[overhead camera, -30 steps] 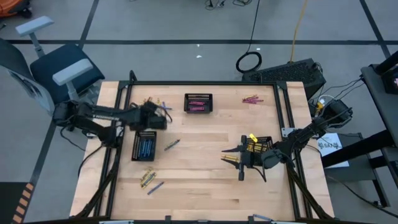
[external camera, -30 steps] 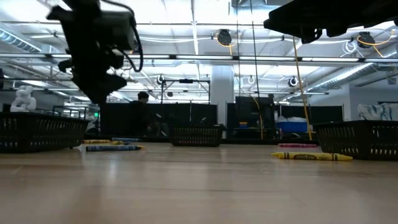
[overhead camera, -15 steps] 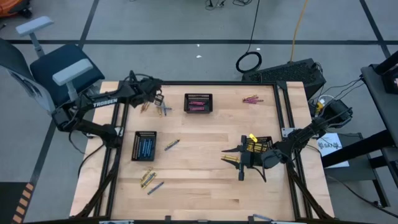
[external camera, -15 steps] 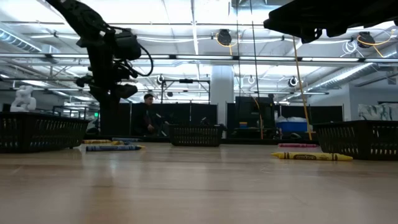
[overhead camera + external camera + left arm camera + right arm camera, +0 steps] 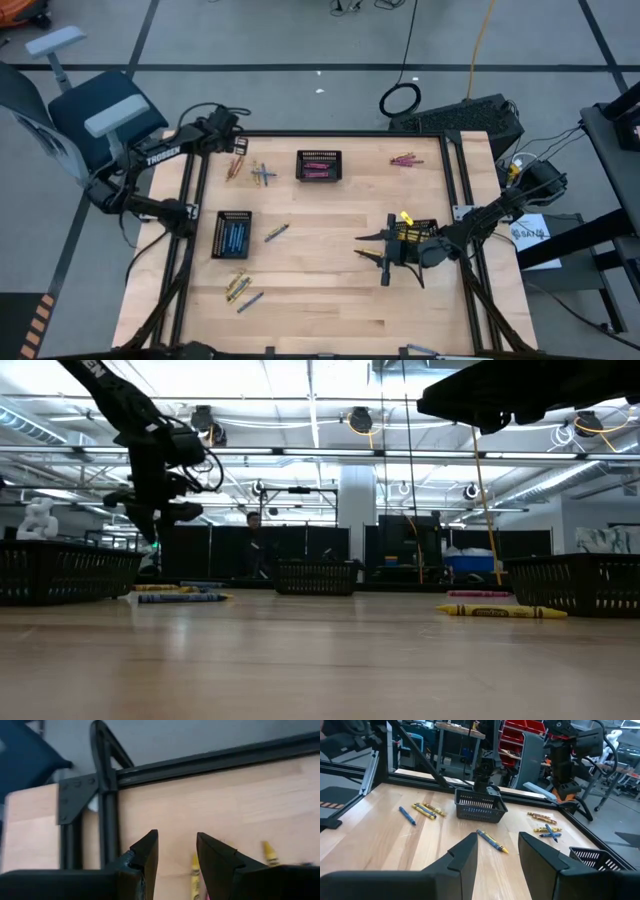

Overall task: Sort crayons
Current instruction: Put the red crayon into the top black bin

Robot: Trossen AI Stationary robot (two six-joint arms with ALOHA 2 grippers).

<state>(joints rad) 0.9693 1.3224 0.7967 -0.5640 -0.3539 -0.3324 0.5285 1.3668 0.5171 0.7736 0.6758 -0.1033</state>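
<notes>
I should keep lowering my left gripper until its open fingers are on both sides of the pink crayon (image 5: 207,896), because the crayon lies next to the yellow crayon (image 5: 195,876) and lengthwise to those fingers.
Crayons lie scattered on the wooden table: a yellow and pink cluster (image 5: 237,168) with crossed blue ones (image 5: 263,175) at the far left, one (image 5: 277,232) mid-table, several (image 5: 240,290) near the front left, pink ones (image 5: 405,158) at the far right. My left gripper (image 5: 236,136) hangs open over the table's far left corner, just beyond the cluster, nothing between its fingers (image 5: 150,852). My right gripper (image 5: 372,255) stands open and level beside the yellow-crayon basket (image 5: 415,232), above a yellow crayon (image 5: 495,611).
Three black mesh baskets stand on the table: one with blue crayons (image 5: 232,235) at the left, one with pink crayons (image 5: 318,166) at the far middle, one with yellow at the right. A black frame rail (image 5: 105,815) borders the table. An office chair (image 5: 95,115) stands beyond the left corner.
My left gripper has swung from between the blue-crayon basket and the far left crayons toward the table's far left corner, rolling as it went, and now hangs over the frame corner. My right gripper has kept still. No crayon has moved.
</notes>
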